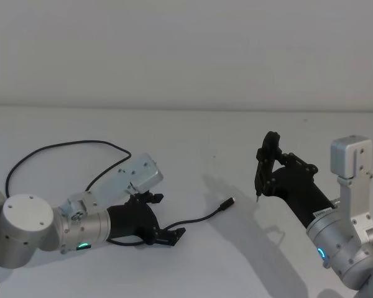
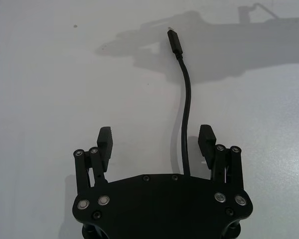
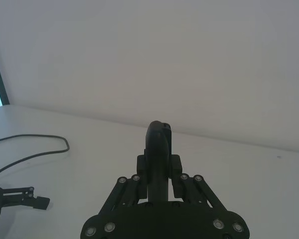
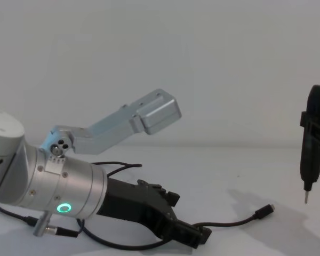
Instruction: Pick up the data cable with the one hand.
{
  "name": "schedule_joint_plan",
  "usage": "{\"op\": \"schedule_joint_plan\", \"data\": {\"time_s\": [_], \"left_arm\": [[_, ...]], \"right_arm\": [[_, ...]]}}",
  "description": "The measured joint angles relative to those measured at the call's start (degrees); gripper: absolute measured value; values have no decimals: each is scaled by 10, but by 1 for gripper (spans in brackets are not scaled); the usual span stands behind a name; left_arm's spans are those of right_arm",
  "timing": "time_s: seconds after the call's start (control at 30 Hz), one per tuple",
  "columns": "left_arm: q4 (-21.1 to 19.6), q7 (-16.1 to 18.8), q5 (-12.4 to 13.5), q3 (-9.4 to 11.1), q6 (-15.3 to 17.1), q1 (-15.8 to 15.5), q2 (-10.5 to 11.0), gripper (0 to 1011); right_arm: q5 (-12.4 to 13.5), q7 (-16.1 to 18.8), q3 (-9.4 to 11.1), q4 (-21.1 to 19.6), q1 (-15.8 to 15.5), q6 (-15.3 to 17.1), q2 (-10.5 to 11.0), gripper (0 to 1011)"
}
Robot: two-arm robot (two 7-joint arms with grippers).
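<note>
My gripper will find that the plug end stays sticking out and curving upward when I lift it, because the cord holds a smooth arch with its shadow set apart.
The data cable is a thin black cord lying on the white table. It loops far left and ends in a small plug. My left gripper lies low over the table and is open, with the cable running between its fingers, close to one finger. The plug lies well beyond the fingertips. In the chest view the left gripper almost touches the table, with the cable trailing right of it. My right gripper hovers on the right, shut on a black pen-like tool that points down.
The cable's wide loop curves behind my left arm. The tool's tip hangs just right of the plug, above the table. A pale wall rises behind the table's far edge.
</note>
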Motion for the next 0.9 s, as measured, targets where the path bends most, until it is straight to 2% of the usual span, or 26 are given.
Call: {"op": "schedule_joint_plan", "data": {"time_s": [0.13,0.33,0.5,0.6,0.7,0.77,0.8,0.83,0.9], "left_arm": [[5,-1,1,0,0,-2,-4,993],[10,-2,2,0,0,-3,-8,874],[12,-2,3,0,0,-4,-10,743],[14,-3,3,0,0,-5,-11,619],[15,-3,4,0,0,-5,-11,557],[15,-3,4,-1,-1,-5,-12,458],[16,-3,4,-1,0,-5,-12,458],[16,-3,5,-1,-1,-5,-12,399],[16,-3,5,-1,-1,-5,-12,353]], "right_arm": [[0,0,0,0,0,0,0,274],[0,0,0,0,0,0,0,275],[0,0,0,0,0,0,0,275],[0,0,0,0,0,0,0,274],[0,0,0,0,0,0,0,275],[0,0,0,0,0,0,0,275],[0,0,0,0,0,0,0,275],[0,0,0,0,0,0,0,275],[0,0,0,0,0,0,0,275]]}}
